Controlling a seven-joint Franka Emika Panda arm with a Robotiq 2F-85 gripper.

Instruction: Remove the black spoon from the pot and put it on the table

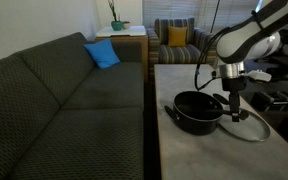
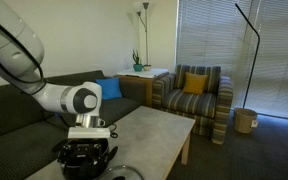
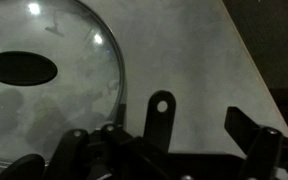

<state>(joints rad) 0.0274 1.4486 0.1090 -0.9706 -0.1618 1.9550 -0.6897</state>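
Observation:
My gripper will lift the spoon with the spoon's hidden bowl trailing low at a slant, because the black spoon's handle end (image 3: pixel 159 118) leans out past the pot's rim (image 1: pixel 221 109).
The black pot (image 1: pixel 196 111) stands on the light grey table (image 1: pixel 199 155), with the glass lid (image 1: pixel 252 126) lying beside it. My gripper (image 1: pixel 232 104) hangs over the pot's rim on the lid side. In the wrist view the black spoon's handle end (image 3: pixel 161 108), with its round hole, sticks up between my fingers (image 3: pixel 182 135). It is close to one finger, and the other finger (image 3: pixel 252 128) stands well apart. The spoon's bowl is hidden. The jaws look open. The pot also shows under the gripper in an exterior view (image 2: pixel 84 158).
The glass lid with its black knob (image 3: pixel 21 68) fills the wrist view's left side, with bare table (image 3: pixel 189 50) beside it. A dark sofa (image 1: pixel 64 110) runs along the table. A striped armchair (image 2: pixel 194 95) and a floor lamp (image 2: pixel 246 60) stand beyond.

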